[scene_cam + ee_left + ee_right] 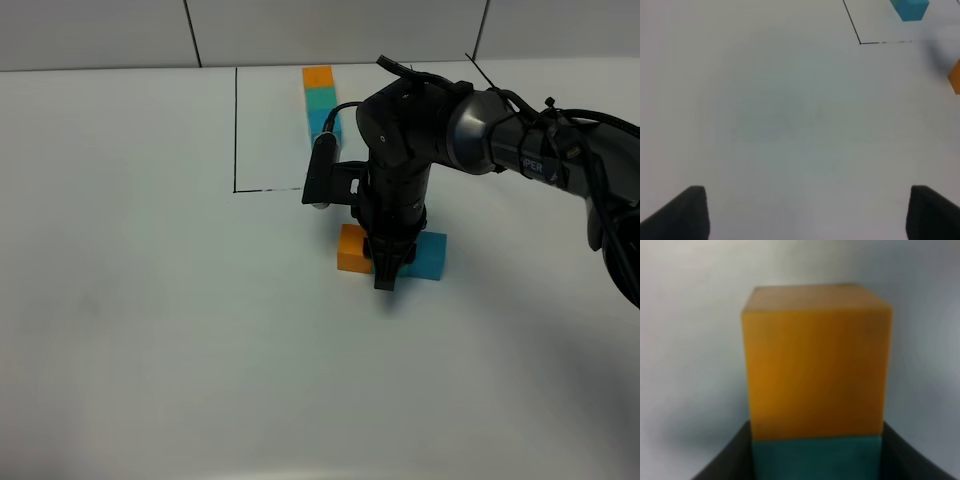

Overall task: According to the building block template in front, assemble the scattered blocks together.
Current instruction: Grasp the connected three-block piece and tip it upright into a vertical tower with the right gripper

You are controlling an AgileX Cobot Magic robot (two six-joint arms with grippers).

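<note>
The row of connected cubes runs crosswise to the template, so my right gripper needs to rotate the teal-green cube until the orange cube points outward, toward the template.
The template is a row of orange, teal-green and blue cubes inside a thin black frame at the back. The loose orange cube and the loose blue cube lie on the table in front of it. My right gripper stands down between them. In the right wrist view its fingers hug the loose teal-green cube, which touches the orange cube. My left gripper is open and empty over bare table.
The white table stretches to the left and front. The left wrist view shows the frame's corner, the template's blue cube and the loose orange cube's edge. The right arm reaches in from the right.
</note>
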